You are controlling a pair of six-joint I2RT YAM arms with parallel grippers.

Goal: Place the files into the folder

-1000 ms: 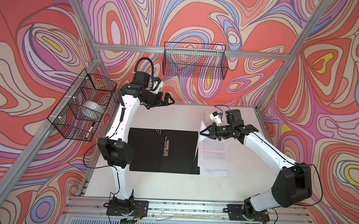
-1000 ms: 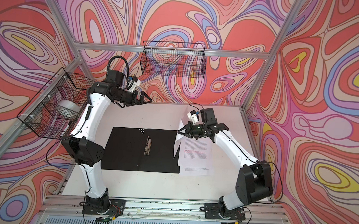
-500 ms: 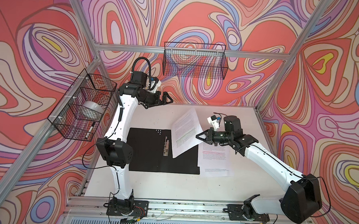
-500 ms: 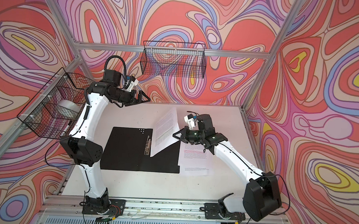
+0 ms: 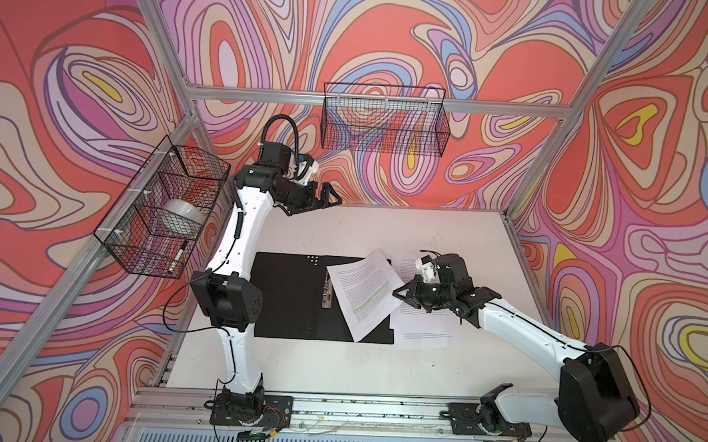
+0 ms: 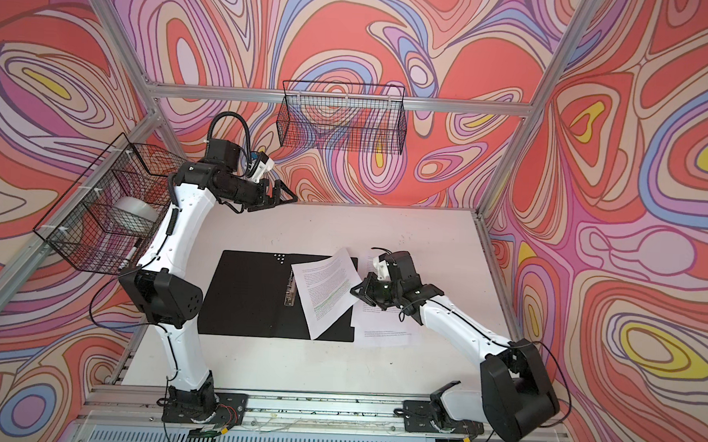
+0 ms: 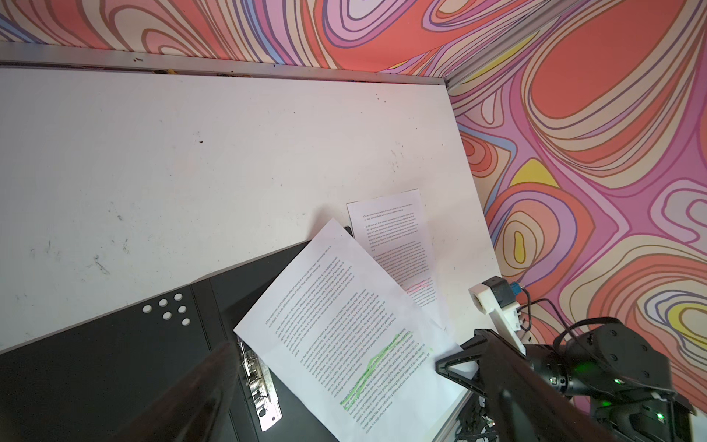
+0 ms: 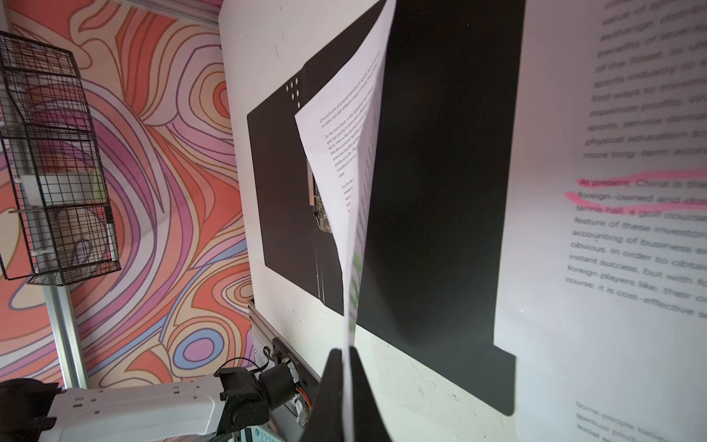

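Note:
My right gripper should turn the sheet with green highlight (image 5: 363,296) straight alongside the metal clip (image 5: 327,291) before it lays the sheet flat, because the sheet is at a slant across the folder.
The folder (image 5: 290,293) (image 6: 248,295) lies open on the table, black inside up, its metal clip (image 5: 327,291) along the spine. My right gripper (image 5: 398,295) (image 6: 355,290) (image 8: 346,367) is shut on the edge of one printed sheet (image 5: 363,293) (image 7: 344,325) (image 8: 355,153) with green highlight. That sheet slants over the folder's right half, its far edge near the clip. Another of the files (image 5: 430,330) (image 7: 398,237) (image 8: 612,229), with pink highlight, lies flat just right of the folder. My left gripper (image 5: 333,196) (image 6: 287,195) (image 7: 354,340) hangs open, high near the back wall, holding nothing.
A wire basket (image 5: 384,119) hangs on the back wall. A second wire basket (image 5: 166,208) on the left wall holds a tape roll and a pen. Bare white table (image 5: 343,234) lies behind the folder, and more in front of it.
My right gripper lifted the top sheet off the pile and carried it left; the sheet now slants low over the folder's right half. The left arm barely moved.

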